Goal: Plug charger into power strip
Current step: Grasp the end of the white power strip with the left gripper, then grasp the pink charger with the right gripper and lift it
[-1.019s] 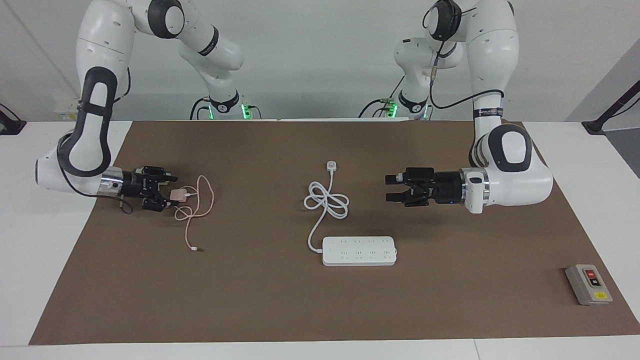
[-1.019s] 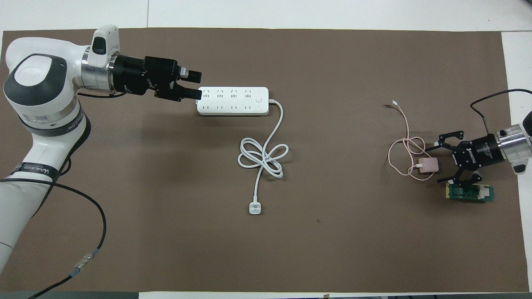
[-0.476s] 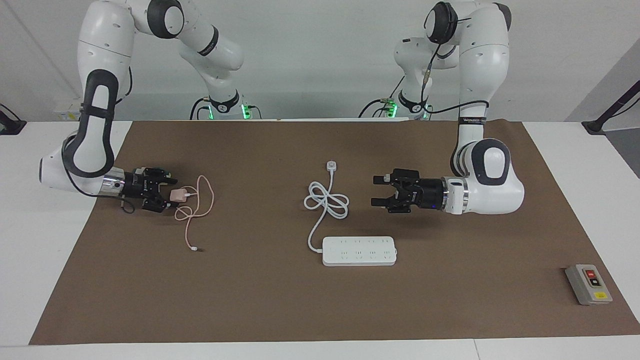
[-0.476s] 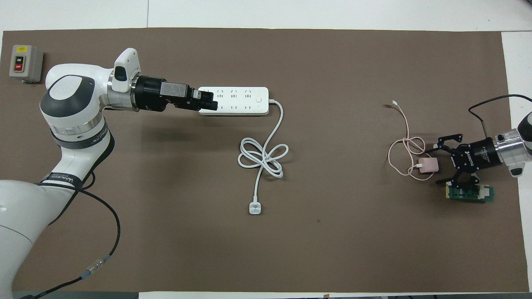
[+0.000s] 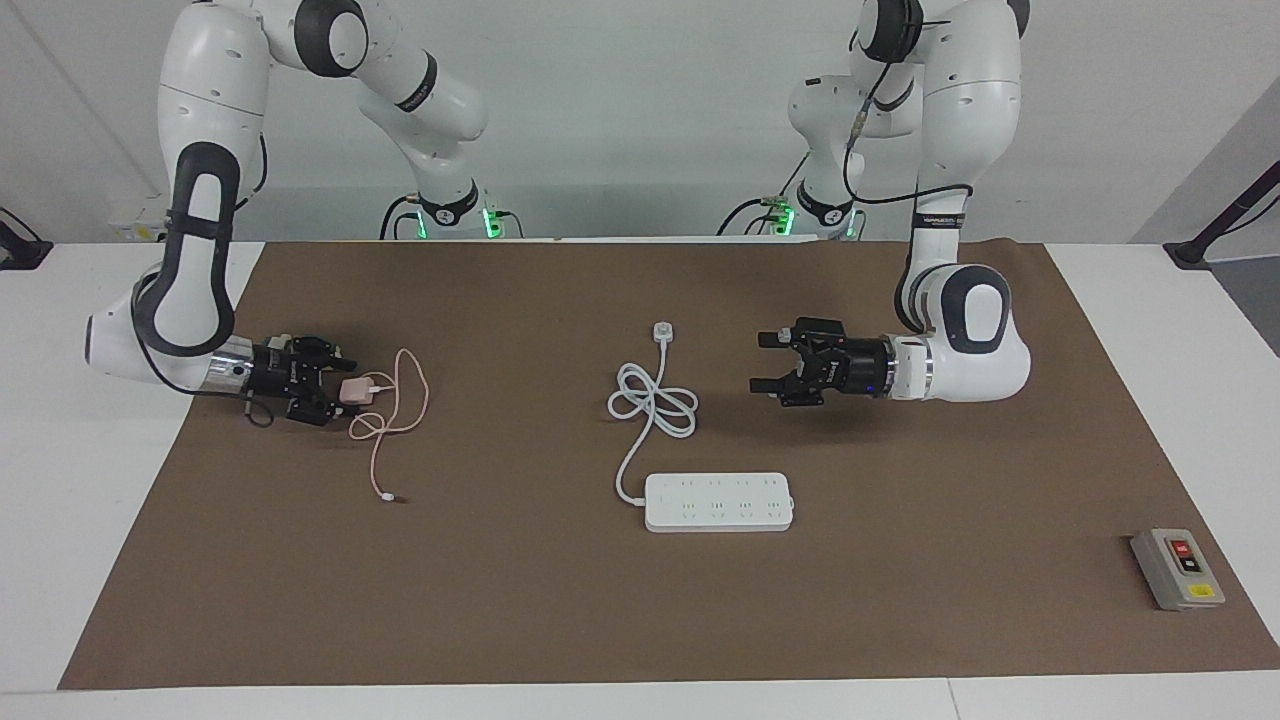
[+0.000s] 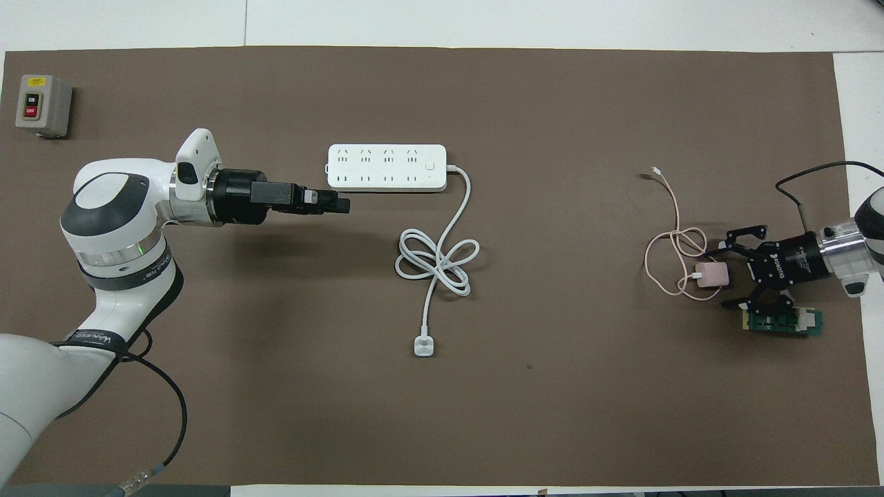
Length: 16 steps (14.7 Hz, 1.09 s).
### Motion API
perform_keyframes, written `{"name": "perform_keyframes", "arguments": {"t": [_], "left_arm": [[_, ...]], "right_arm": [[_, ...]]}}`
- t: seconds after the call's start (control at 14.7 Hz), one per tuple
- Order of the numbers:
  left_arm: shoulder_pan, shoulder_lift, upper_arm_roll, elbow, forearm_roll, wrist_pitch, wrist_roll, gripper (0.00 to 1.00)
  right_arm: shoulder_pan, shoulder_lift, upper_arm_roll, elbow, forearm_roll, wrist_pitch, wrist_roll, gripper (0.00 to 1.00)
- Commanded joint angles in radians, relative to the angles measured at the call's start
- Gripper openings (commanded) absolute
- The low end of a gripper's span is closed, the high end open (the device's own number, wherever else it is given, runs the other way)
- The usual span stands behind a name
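Observation:
My gripper will carry the charger (image 6: 696,276). The thin pink cable is joined to the charger, so its loose loops (image 6: 646,264) will trail along.
The charger (image 6: 711,275) is a small pale pink cube lying on the brown mat at the right arm's end, also visible in the facing view (image 5: 356,389). Its thin pink cable (image 6: 664,257) loops away from it. My right gripper (image 6: 725,274) lies low at the cube, open, one finger on each side of it (image 5: 340,385). The power strip (image 6: 387,167) lies flat mid-table, farther from the robots than its coiled white cord (image 6: 436,261). My left gripper (image 5: 760,362) hangs open and empty over bare mat beside that cord, toward the left arm's end (image 6: 342,204).
The cord's white plug (image 6: 423,345) lies nearest the robots. A small green board (image 6: 784,322) sits by the right gripper's fingers. A grey button box (image 6: 41,105) stands at the left arm's end, farthest from the robots (image 5: 1178,568).
My left arm has drawn its gripper back from over the strip's end toward the robots, and turned it. The right gripper has stayed at the charger, shifting only slightly.

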<state>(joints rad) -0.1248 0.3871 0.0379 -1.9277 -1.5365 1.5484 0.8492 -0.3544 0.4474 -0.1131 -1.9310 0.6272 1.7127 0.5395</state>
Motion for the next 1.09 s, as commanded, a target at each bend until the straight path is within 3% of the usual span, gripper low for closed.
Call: {"name": "perform_keyframes", "arguments": {"t": [0.0,0.14,0.27,0.68,1.02], "left_arm": [[-0.006,-0.034,-0.001,-0.082,-0.045,0.074,-0.002,1.0],[-0.013,-0.056,-0.001,-0.083,-0.051,0.1,-0.103,1.0],[-0.038,-0.07,-0.001,-0.085,-0.054,0.154,-0.13,1.0],[-0.114,-0.05,-0.007,-0.083,-0.224,0.154,-0.136,1.0],[-0.138,-0.033,-0.007,-0.077,-0.24,0.16,-0.173,1.0]], "right_arm": [[-0.006,-0.012,0.004,-0.028,0.023,0.042,-0.035,0.36],[0.0,-0.012,0.004,-0.029,0.016,0.05,-0.055,0.0],[0.003,-0.012,0.004,-0.036,0.011,0.054,-0.056,0.0],[0.021,-0.018,0.004,0.007,0.003,0.009,-0.021,0.0],[0.098,-0.038,0.006,0.168,-0.052,-0.099,0.101,0.0]]}}
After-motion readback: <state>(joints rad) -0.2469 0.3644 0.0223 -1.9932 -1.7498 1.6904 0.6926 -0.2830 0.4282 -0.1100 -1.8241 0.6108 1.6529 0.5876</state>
